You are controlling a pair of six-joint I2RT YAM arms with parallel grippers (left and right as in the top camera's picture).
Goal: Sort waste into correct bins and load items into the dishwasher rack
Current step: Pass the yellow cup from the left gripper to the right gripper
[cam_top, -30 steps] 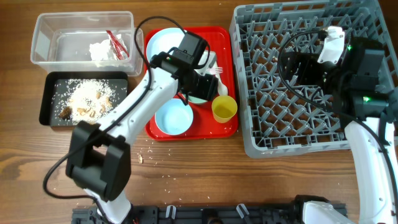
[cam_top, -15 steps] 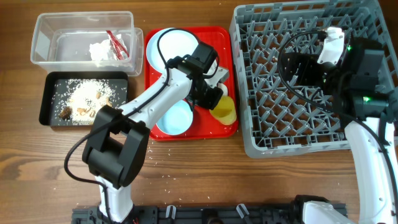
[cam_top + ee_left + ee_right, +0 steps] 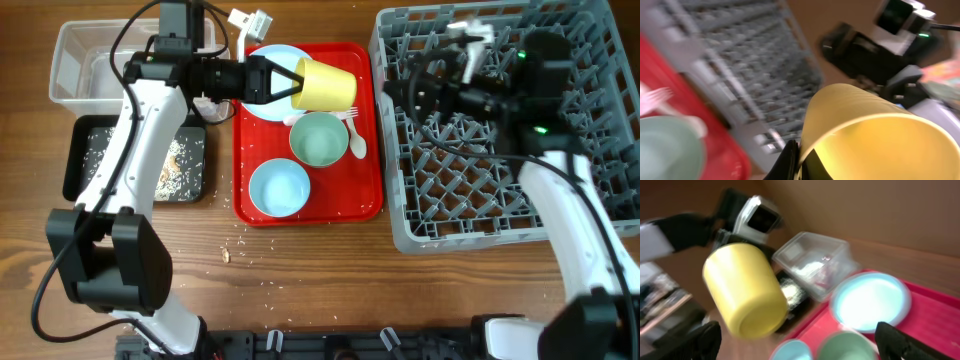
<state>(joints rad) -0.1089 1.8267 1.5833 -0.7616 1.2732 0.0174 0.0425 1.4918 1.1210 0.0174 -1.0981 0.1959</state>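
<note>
The robot's left gripper has hold of the yellow cup's rim (image 3: 303, 90), short of the dishwasher rack, so next the right gripper takes the cup's closed end (image 3: 347, 89) and loads it.
My left gripper (image 3: 296, 84) is shut on the rim of the yellow cup (image 3: 326, 84), which hangs on its side above the back of the red tray (image 3: 370, 190). One finger sits inside the cup (image 3: 870, 135) and one outside. My right gripper (image 3: 405, 88) stands open over the grey dishwasher rack's (image 3: 480, 190) back-left corner. It faces the cup (image 3: 745, 290) with nothing between its fingers. On the tray lie the pale blue plate (image 3: 268, 62), a greenish bowl (image 3: 320, 138), a blue bowl (image 3: 279, 187) and the white fork and spoon (image 3: 354, 132).
The clear tub (image 3: 75, 70) stands at the back left with white and red waste (image 3: 812, 269) inside. The black tray (image 3: 95, 160) in front of it holds rice and brown bits (image 3: 178, 165). Loose crumbs (image 3: 240, 240) lie on the wooden table before the red tray.
My left gripper shut on the yellow cup, lifted it off the tray's right side and swung it back, tipped sideways. The right arm swung left across the rack towards it.
</note>
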